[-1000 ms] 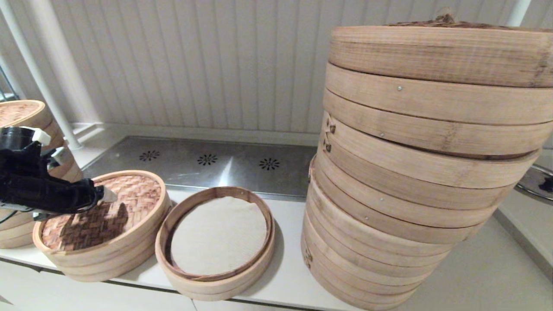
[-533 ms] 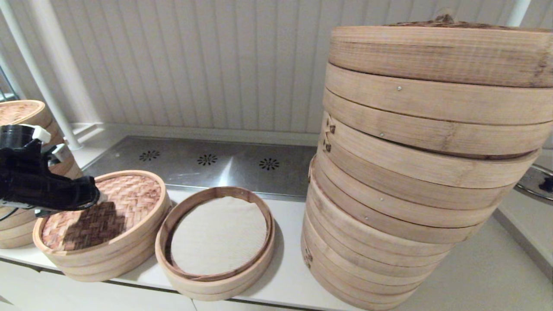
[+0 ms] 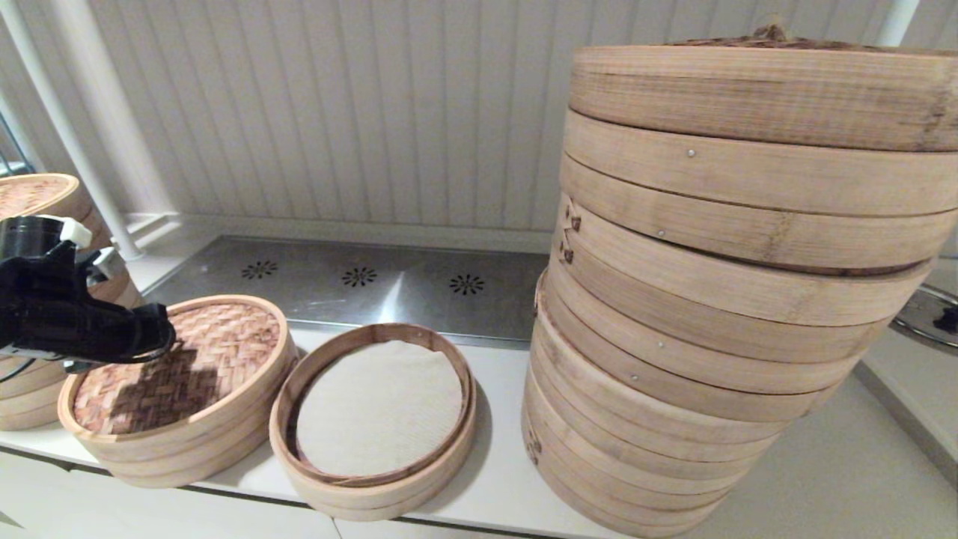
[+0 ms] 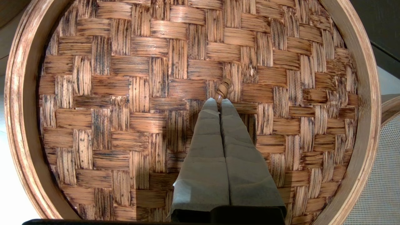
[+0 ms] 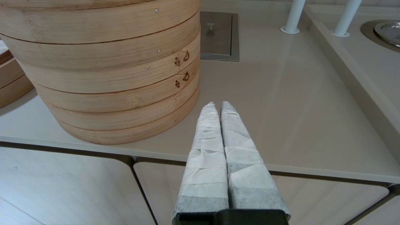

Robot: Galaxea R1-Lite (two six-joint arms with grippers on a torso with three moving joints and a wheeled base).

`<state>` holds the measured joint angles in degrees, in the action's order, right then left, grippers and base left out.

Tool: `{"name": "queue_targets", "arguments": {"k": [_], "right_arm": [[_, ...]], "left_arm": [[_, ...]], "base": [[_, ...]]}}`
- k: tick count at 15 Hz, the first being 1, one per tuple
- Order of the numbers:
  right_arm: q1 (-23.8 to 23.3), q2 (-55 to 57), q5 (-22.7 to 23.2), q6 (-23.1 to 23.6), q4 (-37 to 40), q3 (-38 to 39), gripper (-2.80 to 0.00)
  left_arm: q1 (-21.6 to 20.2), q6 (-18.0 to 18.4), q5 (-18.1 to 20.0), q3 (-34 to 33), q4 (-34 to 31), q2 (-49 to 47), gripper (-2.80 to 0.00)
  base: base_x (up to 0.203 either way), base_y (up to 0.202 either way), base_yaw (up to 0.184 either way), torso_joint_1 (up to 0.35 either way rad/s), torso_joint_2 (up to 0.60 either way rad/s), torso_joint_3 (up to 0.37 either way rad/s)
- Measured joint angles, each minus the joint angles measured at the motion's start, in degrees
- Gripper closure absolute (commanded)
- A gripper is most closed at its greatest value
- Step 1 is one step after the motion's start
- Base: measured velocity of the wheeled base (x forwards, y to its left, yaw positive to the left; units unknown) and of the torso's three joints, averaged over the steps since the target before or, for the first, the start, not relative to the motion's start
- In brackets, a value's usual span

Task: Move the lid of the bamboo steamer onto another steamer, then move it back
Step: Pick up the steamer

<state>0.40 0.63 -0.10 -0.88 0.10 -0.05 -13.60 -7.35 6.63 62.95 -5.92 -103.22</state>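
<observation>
My left gripper should open, reach deeper (image 4: 223, 88) around the loop and close before it lifts, because its fingers pinch only the near end of the lid's centre loop (image 4: 220, 98).
The bamboo steamer lid (image 3: 209, 344) (image 4: 125, 93), reddish-brown herringbone weave in a pale rim, lies flat on a small pale basket (image 3: 187, 457) at the counter's front left. That basket's liner is hidden under the lid. My left gripper (image 3: 161, 348) (image 4: 220, 101) hangs over the lid's middle, its wrapped fingers shut, and the tiny centre loop (image 4: 223, 89) is pinched at their tips. Right beside it stands an open small basket (image 3: 374, 498) with a beige, finely textured liner. My right gripper (image 5: 217, 104) is shut and empty, low by the counter's front edge, right of the huge stack.
A huge stack of bamboo baskets (image 3: 711, 299) (image 5: 109, 62) with a knotted lid fills the right half. A medium lidded stack (image 3: 37, 195) stands at the far left behind my left arm. A steel plate (image 3: 359, 288) and white posts lie towards the back wall.
My left gripper has shut its fingers over the lid, and its pale fingertip no longer shows in the head view. The lid and both small baskets have stayed put.
</observation>
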Motion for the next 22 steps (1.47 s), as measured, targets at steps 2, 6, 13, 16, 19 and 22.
{"name": "queue_targets", "arguments": {"k": [2,6,13,16,19,22], "right_arm": [[-0.02,0.0,0.0,0.0,0.0,0.0,0.0],[-0.02,0.0,0.0,0.0,0.0,0.0,0.0],[0.01,0.0,0.0,0.0,0.0,0.0,0.0],[0.0,0.0,0.0,0.0,-0.01,0.0,0.0],[0.01,0.0,0.0,0.0,0.0,0.0,0.0],[-0.02,0.0,0.0,0.0,0.0,0.0,0.0]], "left_arm": [[0.07,0.0,0.09,0.24,-0.09,0.13,0.0],[0.18,-0.19,0.21,0.52,-0.07,0.74,0.0],[0.13,-0.02,0.06,-0.18,0.26,1.34,-2.8],[0.13,-0.11,0.17,-0.28,0.26,1.09,-2.8],[0.26,-0.02,0.33,-0.32,0.12,0.71,-2.8],[1.24,0.13,0.01,-0.44,0.23,0.49,-2.8]], "base": [[0.0,0.0,0.0,0.0,0.0,0.0],[0.0,0.0,0.0,0.0,0.0,0.0],[0.0,0.0,0.0,0.0,0.0,0.0],[0.0,0.0,0.0,0.0,0.0,0.0],[0.0,0.0,0.0,0.0,0.0,0.0],[0.0,0.0,0.0,0.0,0.0,0.0]]}}
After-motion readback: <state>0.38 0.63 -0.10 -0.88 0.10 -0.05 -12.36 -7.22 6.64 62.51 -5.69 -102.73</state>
